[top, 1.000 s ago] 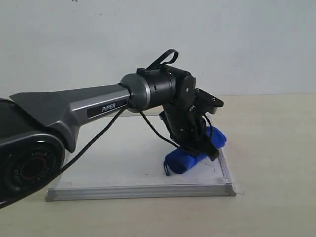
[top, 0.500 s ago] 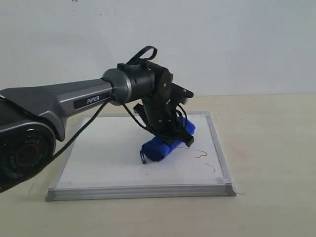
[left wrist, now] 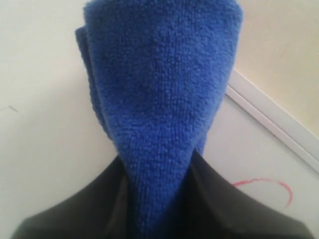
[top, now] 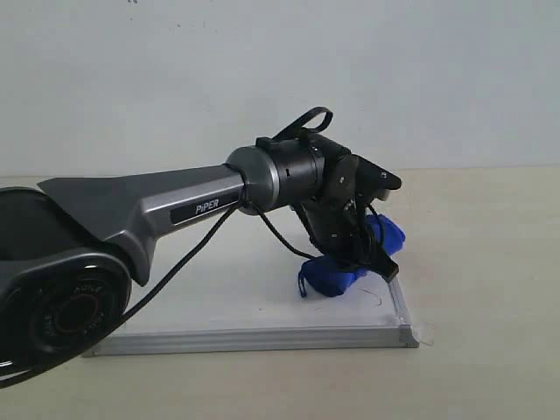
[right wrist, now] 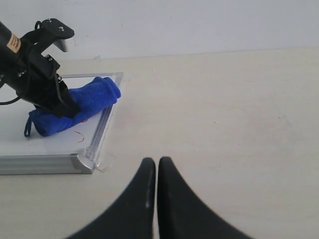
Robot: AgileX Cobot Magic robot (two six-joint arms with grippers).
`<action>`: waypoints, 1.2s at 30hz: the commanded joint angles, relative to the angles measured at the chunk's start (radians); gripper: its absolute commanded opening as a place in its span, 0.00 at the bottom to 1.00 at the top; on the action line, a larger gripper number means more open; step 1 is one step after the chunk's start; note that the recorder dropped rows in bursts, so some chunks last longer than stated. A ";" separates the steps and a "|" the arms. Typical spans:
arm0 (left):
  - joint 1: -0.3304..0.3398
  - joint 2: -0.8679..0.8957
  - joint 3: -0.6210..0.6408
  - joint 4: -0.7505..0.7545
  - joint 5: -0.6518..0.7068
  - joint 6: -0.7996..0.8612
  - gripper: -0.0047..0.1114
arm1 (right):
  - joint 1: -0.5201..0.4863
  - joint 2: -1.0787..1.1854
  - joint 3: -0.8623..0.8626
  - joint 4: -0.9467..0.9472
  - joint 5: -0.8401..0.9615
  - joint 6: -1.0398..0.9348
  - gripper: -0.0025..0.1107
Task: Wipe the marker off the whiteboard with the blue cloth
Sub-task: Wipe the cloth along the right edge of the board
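Observation:
A red marker curve [left wrist: 277, 181] is uncovered between the blue cloth and the board's front frame. Next, my left gripper sweeps back across it toward the front corner [top: 387, 319].
My left gripper [top: 354, 255] is shut on the rolled blue cloth [top: 331, 278] and presses it onto the whiteboard [top: 210, 293] near its right frame. In the left wrist view the blue cloth [left wrist: 159, 74] fills the middle, pinched between the dark fingers [left wrist: 214, 199]. A thin red marker curve [left wrist: 264, 182] lies on the board beside it, close to the silver frame [left wrist: 271, 119]. The right wrist view shows the cloth [right wrist: 94, 97], a faint red marker trace [right wrist: 79, 136] and the board's corner [right wrist: 85, 163]. My right gripper [right wrist: 156, 162] is shut and empty over the table, off the board.
The board lies flat on a beige table [top: 481, 262] in front of a pale wall. The left arm's grey link [top: 140, 210] and its black cable [top: 192, 254] hang over the board's left half. A clear tape tab [right wrist: 107, 162] sticks out at the board's front right corner.
The left gripper swept the cloth left and back across the board, then came back right and forward to the right frame. Less red marker shows by the cloth now.

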 commanded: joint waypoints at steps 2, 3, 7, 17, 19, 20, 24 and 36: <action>0.027 0.033 0.009 0.084 0.113 -0.164 0.07 | -0.002 -0.005 -0.001 -0.004 -0.002 -0.003 0.03; 0.031 0.033 0.009 0.062 0.116 -0.164 0.07 | -0.002 -0.005 -0.001 -0.004 -0.002 -0.003 0.03; 0.031 0.033 0.009 -0.142 0.072 0.015 0.07 | -0.002 -0.005 -0.001 -0.004 -0.002 -0.003 0.03; -0.015 0.033 0.009 -0.222 0.020 0.132 0.07 | -0.002 -0.005 -0.001 -0.004 -0.002 -0.003 0.03; 0.026 0.033 0.009 -0.039 0.066 -0.034 0.07 | -0.002 -0.005 -0.001 -0.004 -0.002 -0.003 0.03; 0.048 0.033 0.009 0.032 0.087 -0.114 0.07 | -0.002 -0.005 -0.001 -0.004 -0.002 -0.003 0.03; 0.087 0.033 0.009 0.102 0.127 -0.197 0.07 | -0.002 -0.005 -0.001 -0.004 -0.002 -0.003 0.03; -0.021 0.033 0.009 -0.234 -0.131 0.100 0.07 | -0.002 -0.005 -0.001 -0.004 -0.002 -0.003 0.03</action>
